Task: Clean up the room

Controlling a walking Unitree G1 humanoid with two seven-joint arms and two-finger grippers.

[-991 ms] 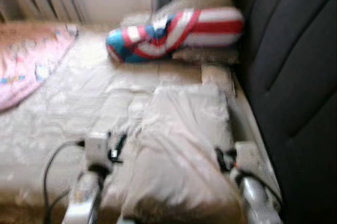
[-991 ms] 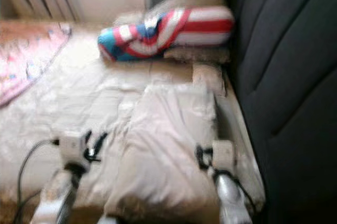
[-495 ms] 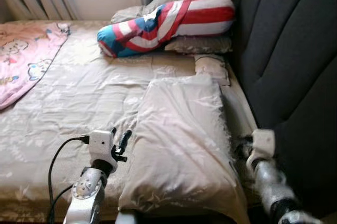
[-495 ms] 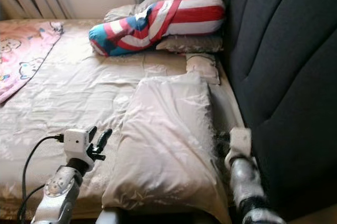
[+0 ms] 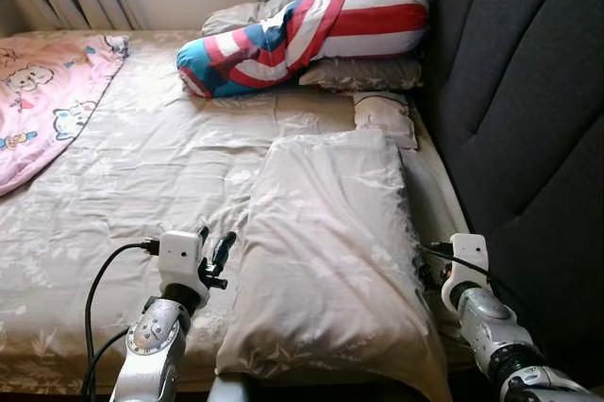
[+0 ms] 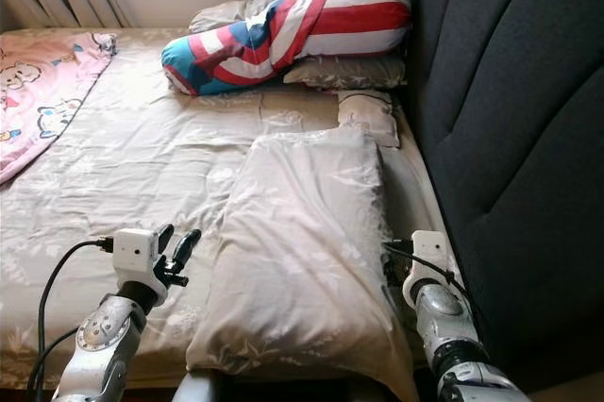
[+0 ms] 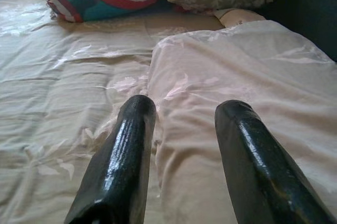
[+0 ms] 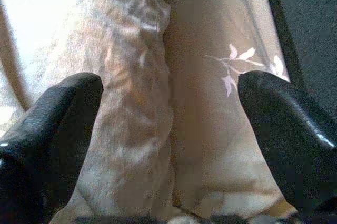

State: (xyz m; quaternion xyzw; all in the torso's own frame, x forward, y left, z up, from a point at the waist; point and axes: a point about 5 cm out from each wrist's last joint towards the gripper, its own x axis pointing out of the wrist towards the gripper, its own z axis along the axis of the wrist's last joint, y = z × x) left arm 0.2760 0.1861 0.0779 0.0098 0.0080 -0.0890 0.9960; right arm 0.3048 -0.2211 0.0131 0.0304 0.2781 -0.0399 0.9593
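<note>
Loose wrinkles (image 8: 131, 71) run along the beige pillow's side (image 5: 411, 243). The pillow's cover will therefore bunch up into creases when I pull the pillow toward the headboard.
A large beige floral pillow (image 5: 330, 242) lies flat on the near right part of the bed, next to the dark headboard. My left gripper (image 5: 215, 249) is open at the pillow's left edge. In the left wrist view its two fingers (image 7: 131, 145) stand apart over the pillow's (image 7: 237, 66) edge and the sheet. My right gripper (image 8: 169, 84) is open at the pillow's right side, low between pillow and headboard. Its fingers (image 8: 58, 113) flank a fold of the pillow (image 8: 131, 77) without touching it.
A red, white and blue striped bolster (image 5: 302, 34) rests on grey pillows (image 5: 363, 72) at the bed's far end. A small beige cushion (image 5: 385, 114) lies behind the big pillow. A pink cartoon blanket (image 5: 42, 100) covers the far left. The padded headboard (image 5: 528, 119) bounds the right.
The blurred view has steadied and shifted slightly. Both grippers remain on either side of the pillow; the right wrist sits a little further out toward the headboard.
</note>
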